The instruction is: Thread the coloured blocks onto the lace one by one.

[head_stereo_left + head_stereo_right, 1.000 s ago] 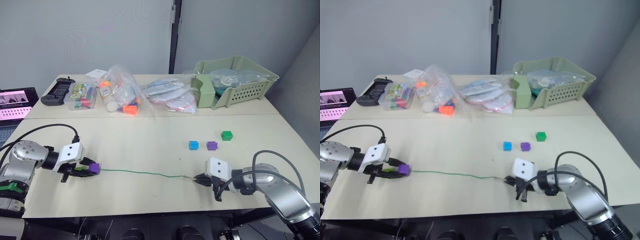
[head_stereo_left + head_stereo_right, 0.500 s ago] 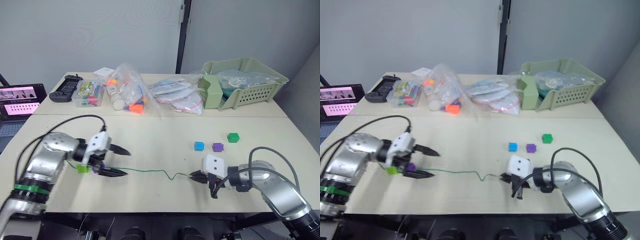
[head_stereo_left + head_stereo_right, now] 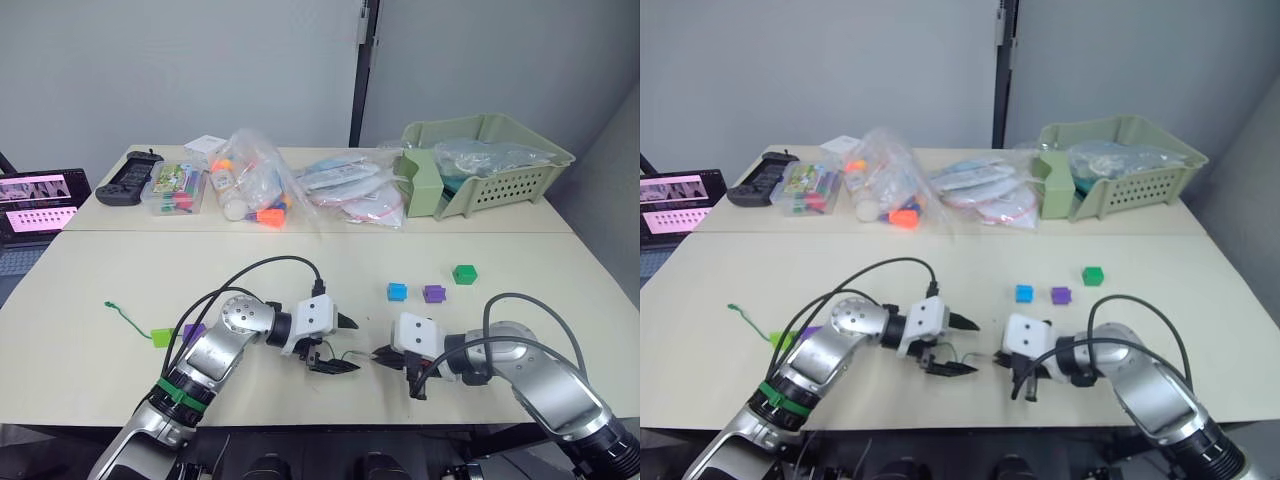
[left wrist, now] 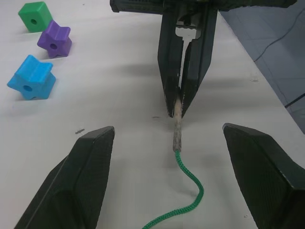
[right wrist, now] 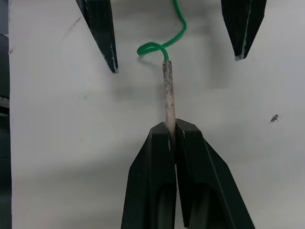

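Note:
The lace's pale tip (image 4: 177, 134) will come out of the block's far side when I slide the dark green block on, because the block shows a hole (image 4: 33, 21).
My right gripper (image 3: 379, 353) is shut on the pale stiff tip (image 5: 167, 90) of the green lace (image 4: 187, 174) near the table's front edge. My left gripper (image 3: 356, 346) stands open just left of it, one finger on each side of the tip. The lace's tail (image 3: 124, 315) lies far to the left, with a lime green block (image 3: 162, 337) and a purple block (image 3: 193, 331) on the table there. Behind the right gripper sit a blue block (image 3: 398, 291), a purple block (image 3: 434, 293) and a dark green block (image 3: 464, 273).
A pale green basket (image 3: 540, 175) stands at the back right. Clear bags of toys (image 3: 255, 185) and flat packets (image 3: 350, 195) lie along the back. A black controller (image 3: 125, 182), a clear box (image 3: 175, 188) and a laptop (image 3: 35, 200) sit at the back left.
My left gripper has let go of the blocks at the left and swung right to the lace tip, open. The lace has gone slack. The right gripper has kept its hold.

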